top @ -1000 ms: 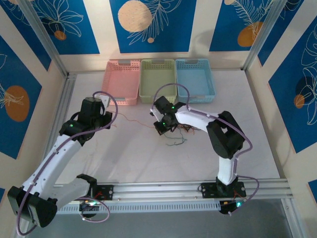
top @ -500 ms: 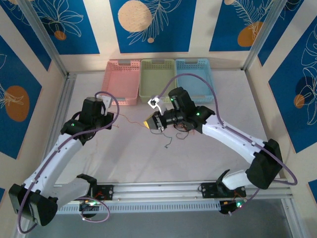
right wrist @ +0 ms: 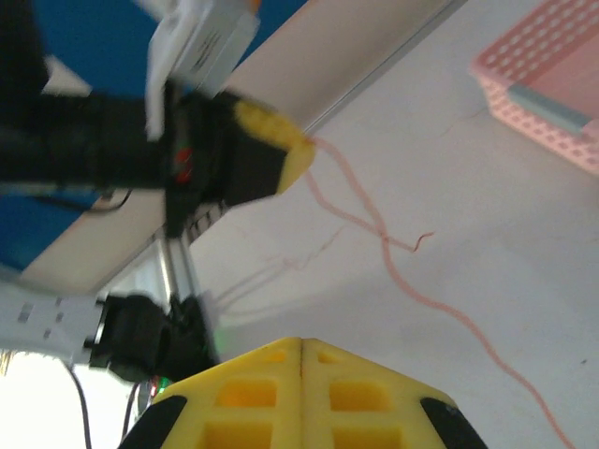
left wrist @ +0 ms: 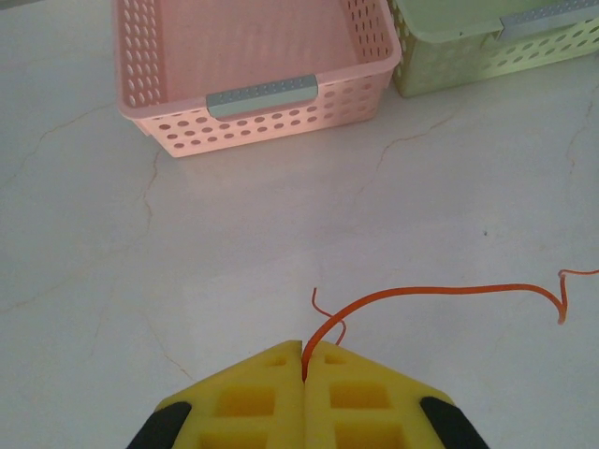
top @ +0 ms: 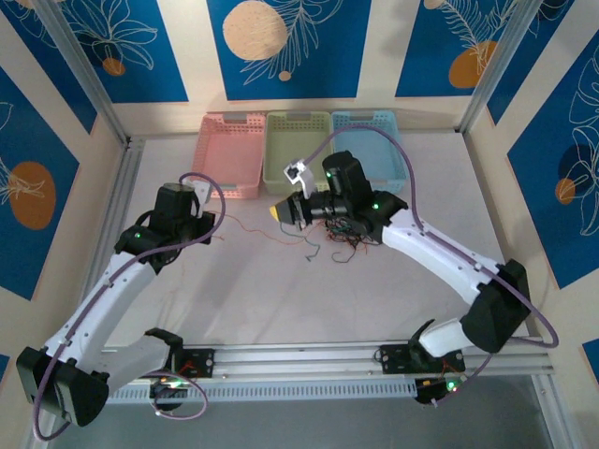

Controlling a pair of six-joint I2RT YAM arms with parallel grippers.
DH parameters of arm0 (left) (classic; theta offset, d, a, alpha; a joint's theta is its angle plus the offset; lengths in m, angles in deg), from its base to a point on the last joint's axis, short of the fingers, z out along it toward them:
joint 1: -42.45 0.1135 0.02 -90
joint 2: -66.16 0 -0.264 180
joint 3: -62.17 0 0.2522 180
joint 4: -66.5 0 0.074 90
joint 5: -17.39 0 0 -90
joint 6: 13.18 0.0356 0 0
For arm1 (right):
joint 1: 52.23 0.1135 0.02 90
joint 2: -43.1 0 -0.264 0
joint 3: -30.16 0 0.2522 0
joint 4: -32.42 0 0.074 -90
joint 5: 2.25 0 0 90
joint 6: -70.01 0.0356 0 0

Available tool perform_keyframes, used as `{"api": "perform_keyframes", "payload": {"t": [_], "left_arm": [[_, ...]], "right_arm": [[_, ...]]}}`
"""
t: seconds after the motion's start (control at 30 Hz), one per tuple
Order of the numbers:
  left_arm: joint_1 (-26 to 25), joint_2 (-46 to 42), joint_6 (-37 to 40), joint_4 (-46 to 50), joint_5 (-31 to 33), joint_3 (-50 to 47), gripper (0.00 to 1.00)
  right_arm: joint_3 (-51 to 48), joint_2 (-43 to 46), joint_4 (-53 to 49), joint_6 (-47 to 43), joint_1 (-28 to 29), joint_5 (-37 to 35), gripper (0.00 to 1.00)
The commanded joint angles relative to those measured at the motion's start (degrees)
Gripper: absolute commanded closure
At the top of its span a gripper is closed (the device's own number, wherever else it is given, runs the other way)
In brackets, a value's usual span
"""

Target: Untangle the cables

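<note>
My right gripper is holding the dark cable [top: 310, 245], which hangs clear of the tangle, so I should keep carrying it toward the pink basket [top: 229, 154] until it hangs inside.
An orange cable [left wrist: 421, 292] curves over the white table, and my left gripper [left wrist: 302, 360] is shut on its end. In the top view the left gripper [top: 213, 227] sits left of centre, with the orange cable [top: 253, 231] trailing right towards a tangle of thin dark cables [top: 343, 241]. My right gripper [top: 279, 212] hovers left of that tangle, pointing at the left arm. In the right wrist view its pads [right wrist: 301, 351] are pressed shut with no cable showing between them. That view also shows the left gripper [right wrist: 271, 150] and the orange cable [right wrist: 393, 257].
Three baskets stand at the back: pink [top: 231, 150], green [top: 298, 145] and blue [top: 374, 140]. The pink basket [left wrist: 253, 103] is just ahead of the left gripper. A loose dark cable end [top: 310, 253] lies beside the tangle.
The right arm has swung out to the right and its gripper has moved up and left. The tangle has shifted slightly towards the baskets. The left arm has held still.
</note>
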Motion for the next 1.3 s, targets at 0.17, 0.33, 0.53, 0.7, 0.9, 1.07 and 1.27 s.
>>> {"api": "perform_keyframes", "payload": {"t": [0.17,0.33,0.53,0.7,0.9,1.07,1.27], "left_arm": [[0.6,0.5,0.4,-0.6,-0.8,-0.9,1.0],[0.6,0.8,0.3,-0.9,-1.2,-1.1,1.0],[0.6,1.0,0.4,-0.9,-0.6,-1.2,1.0],[0.6,1.1,0.4,-1.0,-0.5,-1.3,1.0],[0.6,1.2,0.5,-1.0,-0.4,-1.3,1.0],[0.6,1.5,0.6,-1.0,-0.6,-1.3,1.0],[0.6,1.4,0.7,-1.0,-0.2,-1.3,1.0]], "right_arm": [[13.8,-16.8,12.9,10.6,-2.7,-6.3,1.0],[28.4,-32.0,14.8,15.8,-3.6,-8.1,1.0],[43.7,-45.9,19.0,23.0,-5.2,-6.6,1.0],[57.3,-56.6,20.4,27.5,-6.1,-6.2,1.0],[71.9,-67.0,18.5,30.1,-6.7,-9.0,1.0],[75.3,-70.0,17.8,27.8,-6.7,-13.6,1.0],[79.4,-72.2,16.4,24.4,-7.2,-13.1,0.71]]}}
